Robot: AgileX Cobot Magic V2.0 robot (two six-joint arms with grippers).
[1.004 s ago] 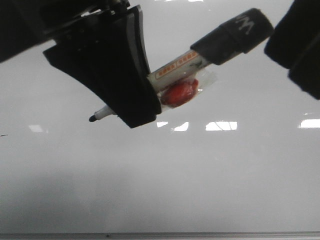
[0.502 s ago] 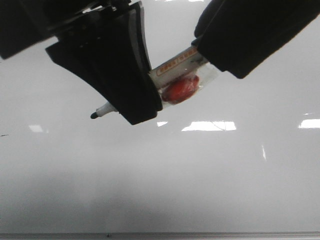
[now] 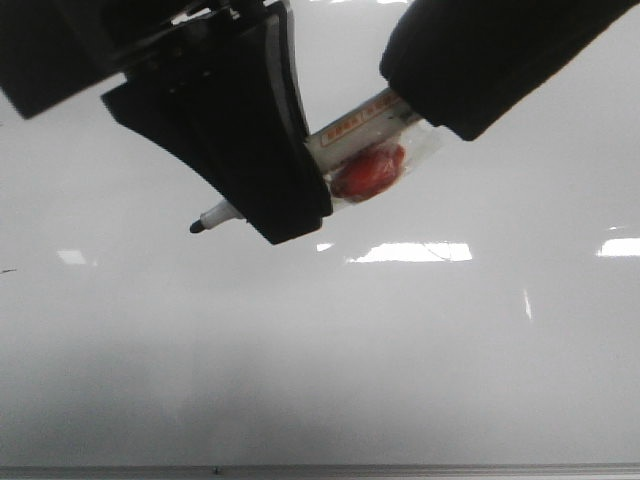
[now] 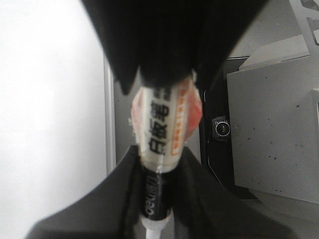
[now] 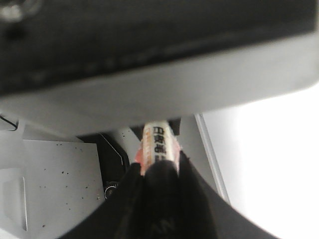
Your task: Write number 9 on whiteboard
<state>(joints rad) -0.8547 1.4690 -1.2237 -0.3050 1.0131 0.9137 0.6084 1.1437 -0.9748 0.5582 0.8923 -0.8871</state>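
Observation:
The black tip (image 3: 197,227) is crowded by my left gripper, so that gripper should open and move away before my right gripper, holding the marker's rear end, writes.
The whiteboard (image 3: 400,350) is glossy pale grey and fills the front view, with a thin grey edge strip (image 3: 320,470) at the near side. No number 9 shows on it. My left gripper (image 3: 290,200) is shut on a marker (image 3: 360,125) with a white labelled barrel and a red patch. It holds the marker slanted above the board, bare black tip (image 3: 197,226) pointing left. My right gripper (image 3: 450,90) is closed round the marker's black rear end and hides it. The left wrist view shows the barrel (image 4: 164,129) between my left gripper's (image 4: 157,209) fingers. The right wrist view shows it (image 5: 158,142) between my right gripper's (image 5: 162,194) fingers.
Bright rectangular light reflections (image 3: 410,252) lie across the board, and a tiny dark speck (image 3: 8,270) sits at its left edge. Beyond the board's edge, the wrist views show a grey speckled surface (image 4: 269,139) and a black device with a round knob (image 4: 221,128).
My right gripper has come in from the right and closed over the marker's black rear end. The marker and left gripper have shifted slightly right and up.

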